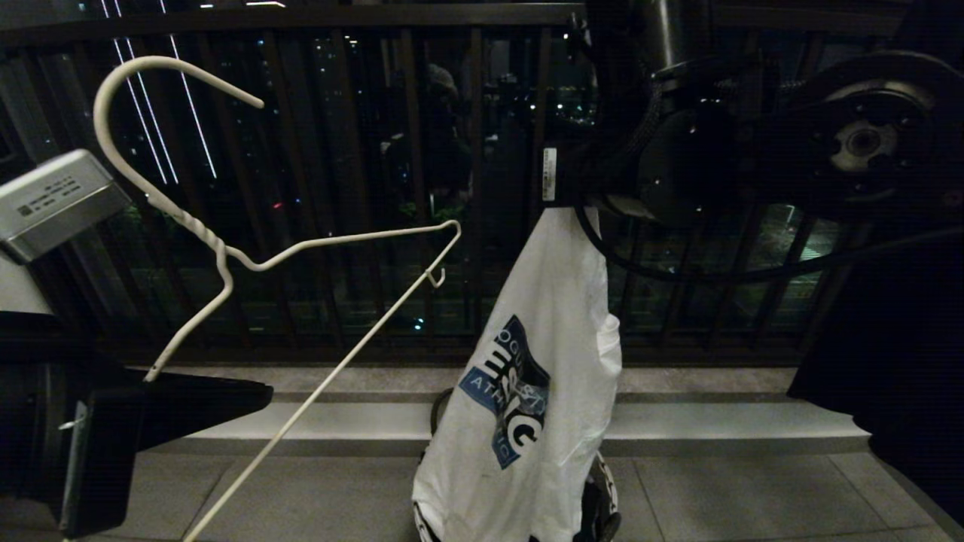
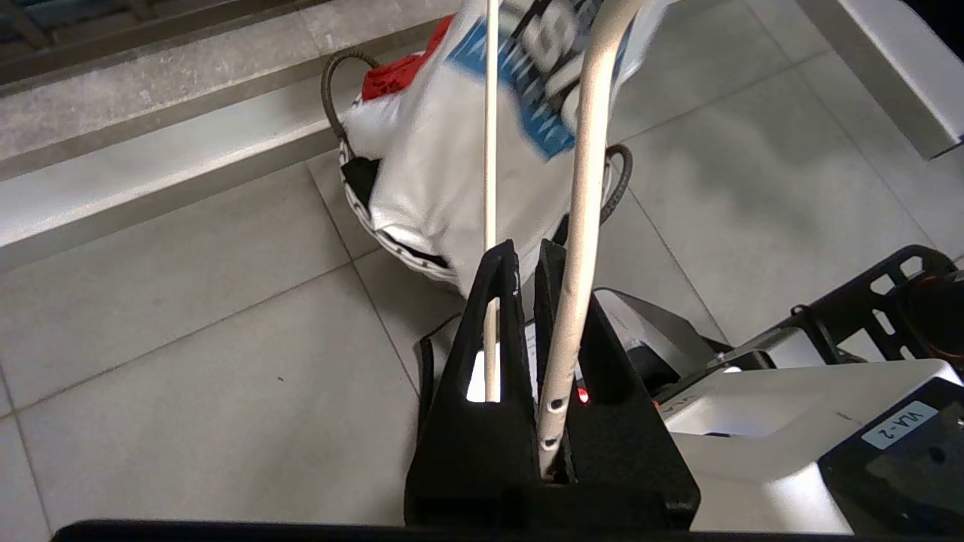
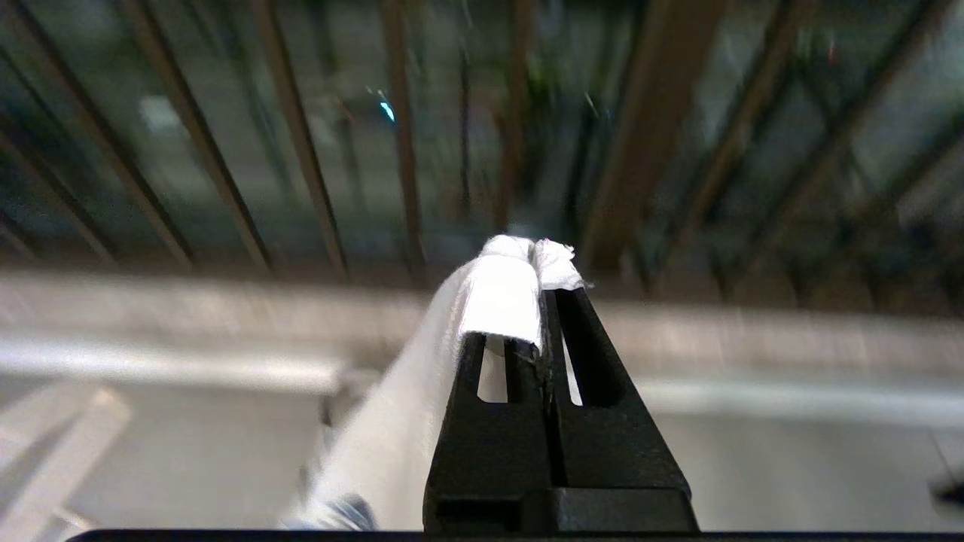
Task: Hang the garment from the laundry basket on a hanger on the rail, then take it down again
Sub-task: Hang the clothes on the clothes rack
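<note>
The garment's bunched edge (image 1: 562, 217) is high up and away from the hanger's loose end (image 1: 456, 226), so my right gripper should bring the garment's edge down toward the hanger before the hanger slides in.
My left gripper (image 1: 248, 393) (image 2: 527, 252) at the lower left is shut on the thin white wire hanger (image 1: 339, 239) (image 2: 587, 188), gripping one shoulder end. The hook curves up at the far left, and the bottom wire slants down toward the floor. My right gripper (image 1: 576, 202) (image 3: 544, 297) is raised at centre right, shut on a bunched edge of the garment (image 1: 557, 301) (image 3: 497, 286) (image 2: 422, 165). This white T-shirt with a blue chest graphic hangs straight down. Its hem reaches into the laundry basket (image 1: 602, 497) (image 2: 399, 245) on the floor. The pale grey labelled box (image 1: 53, 199) (image 2: 881, 68) sits beside the hook.
A dark balustrade of vertical bars (image 1: 407, 188) runs across the back above a raised stone step (image 1: 715, 429). A large black garment (image 1: 889, 361) hangs at the right. Something red (image 2: 395, 75) lies in the basket. My own base (image 2: 791, 406) sits on the grey floor tiles.
</note>
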Controlling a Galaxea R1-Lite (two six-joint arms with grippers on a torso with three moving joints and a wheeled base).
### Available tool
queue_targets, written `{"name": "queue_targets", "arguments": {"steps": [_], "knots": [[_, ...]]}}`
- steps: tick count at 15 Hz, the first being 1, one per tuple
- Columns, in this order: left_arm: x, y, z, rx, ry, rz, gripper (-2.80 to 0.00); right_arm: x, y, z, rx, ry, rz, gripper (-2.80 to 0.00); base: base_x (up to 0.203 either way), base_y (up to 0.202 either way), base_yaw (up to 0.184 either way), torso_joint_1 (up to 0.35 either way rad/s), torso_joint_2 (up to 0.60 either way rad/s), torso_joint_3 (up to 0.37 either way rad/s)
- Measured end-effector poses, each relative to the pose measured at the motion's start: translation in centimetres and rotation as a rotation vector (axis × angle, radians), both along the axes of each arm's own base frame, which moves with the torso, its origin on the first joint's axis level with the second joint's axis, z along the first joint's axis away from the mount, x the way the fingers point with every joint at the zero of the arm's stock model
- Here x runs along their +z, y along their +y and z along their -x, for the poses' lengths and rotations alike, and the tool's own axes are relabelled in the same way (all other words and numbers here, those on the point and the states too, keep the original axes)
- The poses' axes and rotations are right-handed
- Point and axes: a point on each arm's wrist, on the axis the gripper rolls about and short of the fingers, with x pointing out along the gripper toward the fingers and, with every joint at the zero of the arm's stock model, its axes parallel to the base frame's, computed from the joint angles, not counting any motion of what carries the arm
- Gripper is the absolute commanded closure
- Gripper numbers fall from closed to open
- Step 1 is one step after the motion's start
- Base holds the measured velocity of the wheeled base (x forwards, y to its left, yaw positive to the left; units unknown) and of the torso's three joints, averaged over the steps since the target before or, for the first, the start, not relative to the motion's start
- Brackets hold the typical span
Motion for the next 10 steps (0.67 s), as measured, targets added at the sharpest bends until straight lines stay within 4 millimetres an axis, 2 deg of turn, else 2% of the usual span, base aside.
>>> {"name": "queue_targets", "arguments": {"steps": [4, 7, 8, 10], "knots": [[0.4, 0.6, 0.7, -0.017, -0.019, 0.021, 0.0, 3.3, -0.2, 0.4, 0.028, -0.209, -0.022, 0.0, 0.0, 0.0, 0.0, 0.0, 0.0, 0.0], [0.6, 0.9, 1.2, -0.03, -0.032, 0.038, 0.0, 4.8, 0.1, 0.7, 0.03, -0.332, -0.078, 0.0, 0.0, 0.0, 0.0, 0.0, 0.0, 0.0], [0.7, 1.0, 1.4, -0.042, -0.035, 0.046, 0.0, 4.8, 0.3, 0.7, 0.022, -0.346, -0.092, 0.0, 0.0, 0.0, 0.0, 0.0, 0.0, 0.0], [0.8, 1.3, 1.8, -0.068, -0.037, 0.061, 0.0, 3.4, 0.9, 0.1, -0.023, -0.289, -0.039, 0.0, 0.0, 0.0, 0.0, 0.0, 0.0, 0.0]]}}
